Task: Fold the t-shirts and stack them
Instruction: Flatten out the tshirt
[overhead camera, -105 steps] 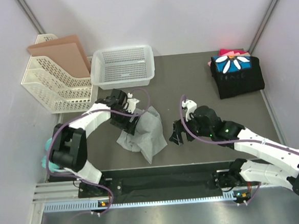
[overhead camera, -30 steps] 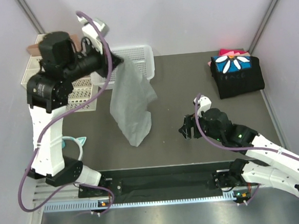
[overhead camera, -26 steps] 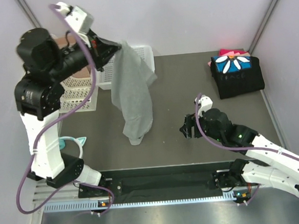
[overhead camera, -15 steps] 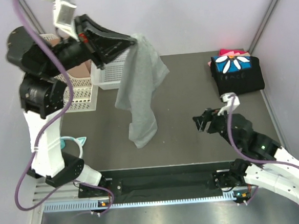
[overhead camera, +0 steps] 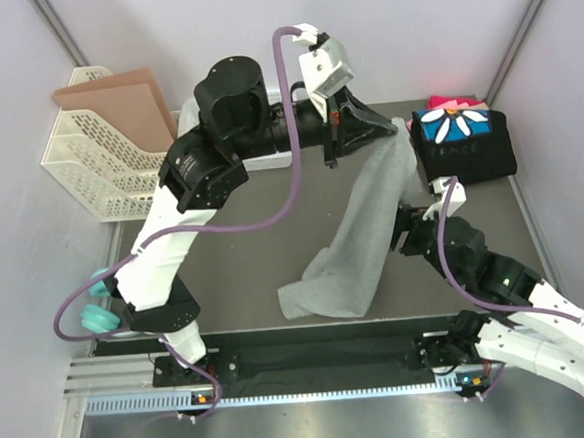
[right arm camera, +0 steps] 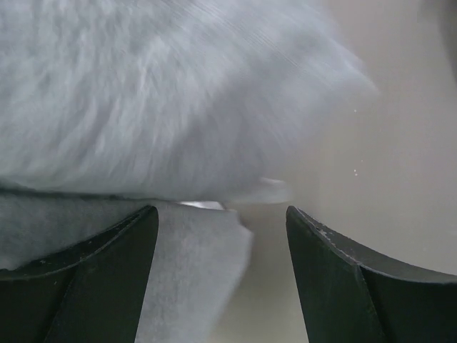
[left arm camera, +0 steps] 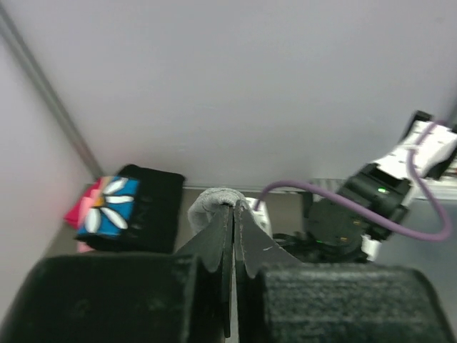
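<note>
The grey t-shirt's lower end [overhead camera: 324, 291] trails away from my right gripper. Next, I swing my left gripper back toward the file rack [overhead camera: 118, 163] to bring that end within reach.
A light heather-grey t-shirt [overhead camera: 359, 244] hangs slantwise from my left gripper [overhead camera: 394, 130], which is shut on a bunched upper edge of the cloth [left arm camera: 213, 200]. The shirt's lower end lies crumpled on the table [overhead camera: 322, 292]. My left gripper [left arm camera: 234, 209] is held high, close to the folded t-shirts [overhead camera: 462, 147] at the back right: a black one with a blue panel and white daisy on top, pink and red beneath [left arm camera: 121, 207]. My right gripper [overhead camera: 410, 231] stands open at the hanging shirt's right edge. In the right wrist view the grey cloth [right arm camera: 143, 100] fills the space above and between its tips [right arm camera: 221, 221].
A white mesh basket [overhead camera: 189, 126] sits at the back, mostly hidden behind my left arm. A white file rack [overhead camera: 98, 167] holding a brown folder [overhead camera: 118, 99] stands at the back left. A teal object [overhead camera: 96, 315] lies by the left arm's base.
My left arm has swung right with the grey shirt, up from the table toward the folded stack. The shirt's lower end now trails on the table. The right gripper stays open beside it.
</note>
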You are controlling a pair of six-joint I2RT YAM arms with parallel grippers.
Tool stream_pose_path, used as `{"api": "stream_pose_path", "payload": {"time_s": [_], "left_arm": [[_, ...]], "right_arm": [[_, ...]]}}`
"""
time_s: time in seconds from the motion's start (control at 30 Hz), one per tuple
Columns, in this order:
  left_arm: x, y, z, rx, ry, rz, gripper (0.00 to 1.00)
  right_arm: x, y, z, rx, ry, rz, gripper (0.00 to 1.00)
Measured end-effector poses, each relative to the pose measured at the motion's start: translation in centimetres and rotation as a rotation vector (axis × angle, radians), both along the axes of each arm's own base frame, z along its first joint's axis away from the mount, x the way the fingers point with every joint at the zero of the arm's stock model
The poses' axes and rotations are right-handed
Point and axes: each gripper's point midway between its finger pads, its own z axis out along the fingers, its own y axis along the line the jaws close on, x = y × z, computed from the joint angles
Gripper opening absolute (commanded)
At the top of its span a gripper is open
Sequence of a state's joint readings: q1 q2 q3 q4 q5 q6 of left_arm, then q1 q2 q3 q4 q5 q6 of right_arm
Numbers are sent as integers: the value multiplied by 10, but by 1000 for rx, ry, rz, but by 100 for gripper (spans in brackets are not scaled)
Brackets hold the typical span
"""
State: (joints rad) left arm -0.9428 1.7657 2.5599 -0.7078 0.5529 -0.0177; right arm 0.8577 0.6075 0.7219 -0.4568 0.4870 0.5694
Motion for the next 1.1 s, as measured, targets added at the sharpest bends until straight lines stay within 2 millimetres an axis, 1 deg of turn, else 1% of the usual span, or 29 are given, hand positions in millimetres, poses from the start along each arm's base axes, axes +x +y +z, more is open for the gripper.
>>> {"api": "stream_pose_path", "payload": {"time_s": [0.07, 0.13, 0.23, 0.33, 0.4, 0.5, 0.57, 0.6, 0.67, 0.7, 0.73, 0.8, 0.87, 0.9, 0.97, 1.1], "left_arm": [[9, 2, 8, -14, -75, 75, 0], [18, 6, 21, -41, -147, 147, 0], [36, 18, 45, -95, -264, 285, 0], [46, 34, 52, -87, -317, 385, 0], [51, 50, 49, -53, -335, 458, 0], [54, 95, 33, 39, -350, 595, 0], [53, 141, 20, 106, -367, 688, 0], [52, 168, 15, 127, -373, 741, 0], [48, 222, 15, 149, -389, 869, 0], [43, 246, 17, 152, -395, 929, 0], [38, 266, 20, 155, -401, 980, 0], [22, 295, 28, 133, -424, 1032, 0], [13, 314, 33, 122, -441, 1076, 0], [12, 319, 33, 124, -442, 1092, 0], [12, 321, 30, 146, -443, 1099, 0], [25, 310, 13, 229, -430, 1087, 0]], "right_arm": [[0, 0, 1, 2, -2, 0, 73], [0, 0, 1, 2, -2, 2, 73], [1, 3, -2, -3, 5, 7, 74], [1, 6, -3, -5, 11, 16, 74], [1, 8, -3, -3, 13, 22, 75], [1, 9, -2, 3, 9, 28, 75], [2, 10, -3, 0, 11, 32, 76], [2, 11, -4, -4, 14, 32, 76], [3, 13, -7, -10, 21, 36, 81], [4, 15, -9, -14, 25, 38, 82], [6, 18, -12, -17, 32, 42, 84], [9, 23, -23, -42, 61, 50, 85], [12, 35, -37, -69, 103, 76, 85], [12, 39, -43, -79, 120, 88, 85], [14, 52, -65, -116, 183, 123, 85], [11, 74, -116, -197, 335, 198, 84]]}}
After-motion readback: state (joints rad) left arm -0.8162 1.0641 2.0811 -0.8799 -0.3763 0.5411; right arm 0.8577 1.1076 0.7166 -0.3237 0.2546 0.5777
